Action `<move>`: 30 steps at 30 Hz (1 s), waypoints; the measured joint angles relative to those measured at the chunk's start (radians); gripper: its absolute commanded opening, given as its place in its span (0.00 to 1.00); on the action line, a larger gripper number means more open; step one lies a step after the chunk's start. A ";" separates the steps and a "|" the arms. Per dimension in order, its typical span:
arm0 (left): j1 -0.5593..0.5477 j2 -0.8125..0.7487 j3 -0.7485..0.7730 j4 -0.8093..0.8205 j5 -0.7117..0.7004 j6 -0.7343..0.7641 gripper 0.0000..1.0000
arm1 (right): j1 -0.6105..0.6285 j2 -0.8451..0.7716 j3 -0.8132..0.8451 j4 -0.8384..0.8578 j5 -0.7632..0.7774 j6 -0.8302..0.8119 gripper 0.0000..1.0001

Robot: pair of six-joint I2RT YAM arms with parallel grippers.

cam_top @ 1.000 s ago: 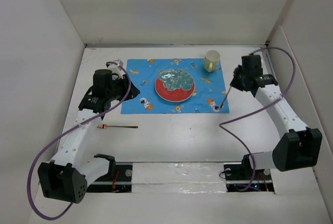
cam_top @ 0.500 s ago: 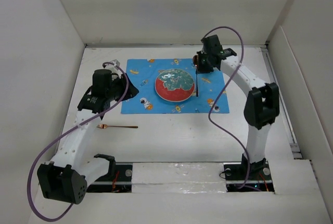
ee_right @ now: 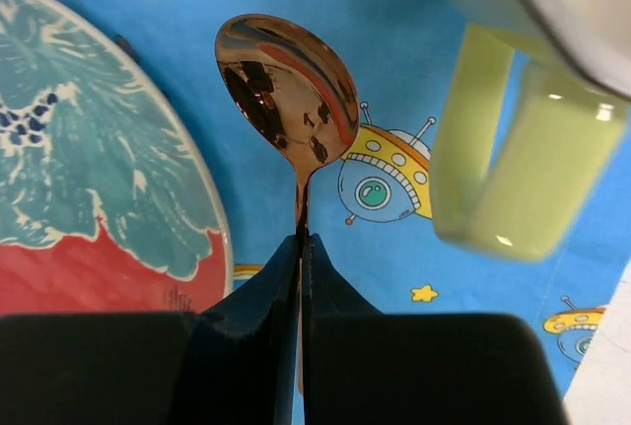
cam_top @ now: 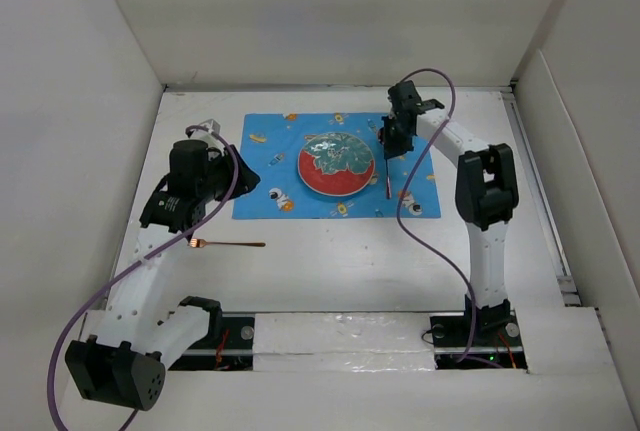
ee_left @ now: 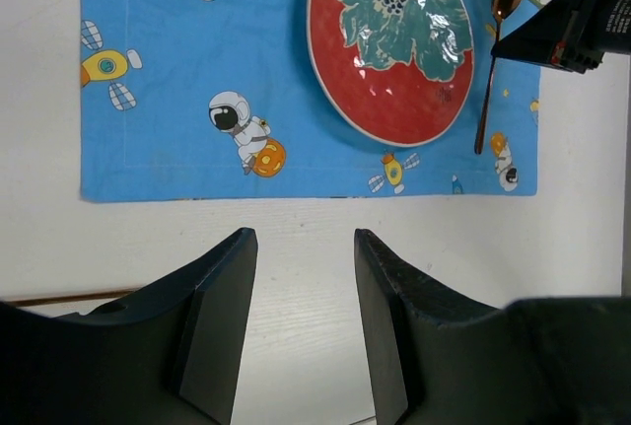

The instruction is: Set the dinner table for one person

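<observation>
My left gripper is crowding the mat's corner [cam_top: 238,213] near the copper fork and should back away so my right gripper can take the fork [cam_top: 238,244] after placing the spoon.
The white dinner table [cam_top: 330,261] carries a blue cartoon-printed mat [cam_top: 270,151] with a red and green plate [cam_top: 337,166] in its middle. My right gripper [ee_right: 301,240] is shut on the handle of a copper spoon [ee_right: 286,80], which hangs over the mat between the plate and a pale green mug [ee_right: 513,149]. From above, the spoon [cam_top: 387,176] points toward me beside the plate's right rim, under the right gripper [cam_top: 392,146]. My left gripper [ee_left: 301,238] is open and empty over bare table just in front of the mat's near edge. A copper fork [cam_top: 228,244] lies on the table below the mat's left corner.
White walls enclose the table on the left, back and right. The right arm reaches across the mat's far right corner and hides the mug in the top view. A rail with both arm bases [cam_top: 340,336] runs along the near edge.
The right arm swung left from the mat's right edge to between plate and mug, carrying the spoon. The left gripper's jaws widened and the left arm drew slightly left.
</observation>
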 measured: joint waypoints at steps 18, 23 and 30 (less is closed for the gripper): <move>0.000 0.018 0.076 -0.064 -0.009 -0.005 0.27 | 0.043 -0.155 -0.097 0.027 0.061 0.057 0.00; 0.000 0.010 0.190 -0.062 0.021 -0.052 0.00 | 0.214 -0.461 -0.285 0.186 0.009 0.074 0.00; 0.000 -0.110 0.317 -0.098 -0.001 -0.163 0.11 | 0.616 -0.380 -0.338 0.407 -0.091 0.072 0.24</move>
